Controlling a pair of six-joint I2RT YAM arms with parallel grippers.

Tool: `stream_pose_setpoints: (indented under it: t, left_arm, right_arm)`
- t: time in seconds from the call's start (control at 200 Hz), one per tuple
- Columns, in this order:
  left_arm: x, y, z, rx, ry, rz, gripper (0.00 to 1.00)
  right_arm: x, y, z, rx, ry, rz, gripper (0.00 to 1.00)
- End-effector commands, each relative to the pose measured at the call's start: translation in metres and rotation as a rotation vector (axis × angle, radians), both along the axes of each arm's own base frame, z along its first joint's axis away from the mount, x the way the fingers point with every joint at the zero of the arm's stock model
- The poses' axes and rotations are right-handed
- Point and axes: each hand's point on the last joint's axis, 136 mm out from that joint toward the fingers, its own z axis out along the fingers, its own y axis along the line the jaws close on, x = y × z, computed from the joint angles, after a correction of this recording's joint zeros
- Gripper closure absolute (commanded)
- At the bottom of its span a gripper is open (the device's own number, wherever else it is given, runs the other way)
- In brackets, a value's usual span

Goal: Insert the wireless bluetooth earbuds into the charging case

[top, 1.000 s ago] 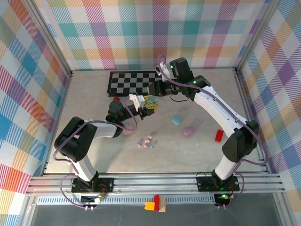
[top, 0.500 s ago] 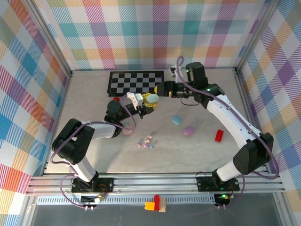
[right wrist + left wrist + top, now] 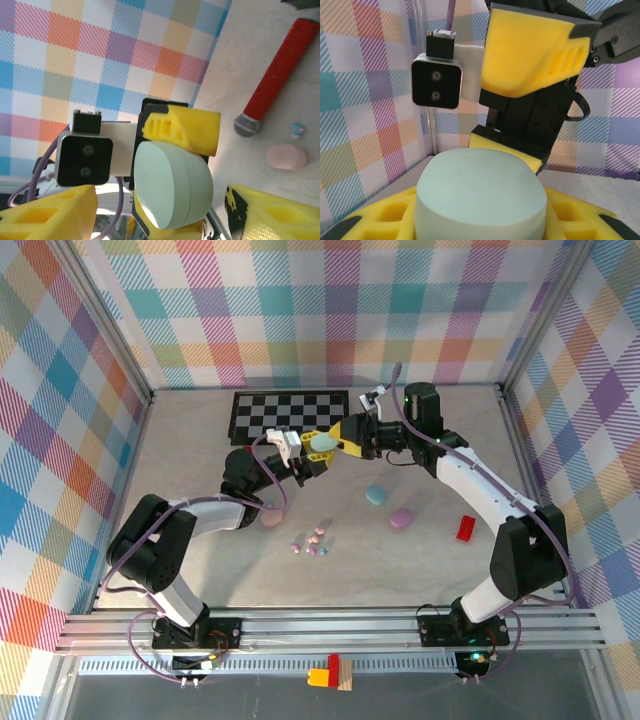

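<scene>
The robot's left gripper is full with the mint-green case (image 3: 323, 442), so next the right gripper takes it and puts it down before the left gripper picks up the pink case.
My left gripper (image 3: 313, 452) is shut on a mint-green charging case (image 3: 322, 443), held above the table near the checkerboard. The case (image 3: 172, 185) is closed, with its lid seam visible, and it bulks large in the left wrist view (image 3: 480, 195). My right gripper (image 3: 343, 436) is open right beside it, its yellow fingers (image 3: 50, 212) standing apart on either side of the case without touching it. The wireless bluetooth earbuds (image 3: 315, 540), tiny pastel pieces, lie loose on the table in front.
A blue case (image 3: 376, 494), a lilac case (image 3: 402, 518) and a pink case (image 3: 271, 518) lie on the table. A red block (image 3: 466, 528) sits at the right. The checkerboard mat (image 3: 290, 415) is at the back. A red microphone (image 3: 280, 75) lies on the table.
My right gripper has opened wide, drawn back from the mint case to the right, then come close to it again. The left gripper has kept its hold and risen slightly.
</scene>
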Motion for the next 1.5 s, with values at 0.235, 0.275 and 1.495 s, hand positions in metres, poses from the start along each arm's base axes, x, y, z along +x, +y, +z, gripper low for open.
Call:
stream_pose_setpoints:
  t: [0.235,0.275,1.495]
  left_arm:
    - [-0.005,-0.003,0.024,-0.039,-0.060,-0.050,0.68]
    - [-0.006,-0.003,0.024,-0.040,-0.060,-0.051,0.68]
    - [-0.022,0.060,-0.105,0.473,0.268,0.309,0.00]
  right_arm:
    - [-0.010,0.014,0.005,0.067,0.023,0.114,0.43]
    - [-0.009,0.014,0.003,0.065,0.031,0.111,0.48]
    - [0.073,-0.002,-0.205,-0.499,0.159,-0.232,0.75]
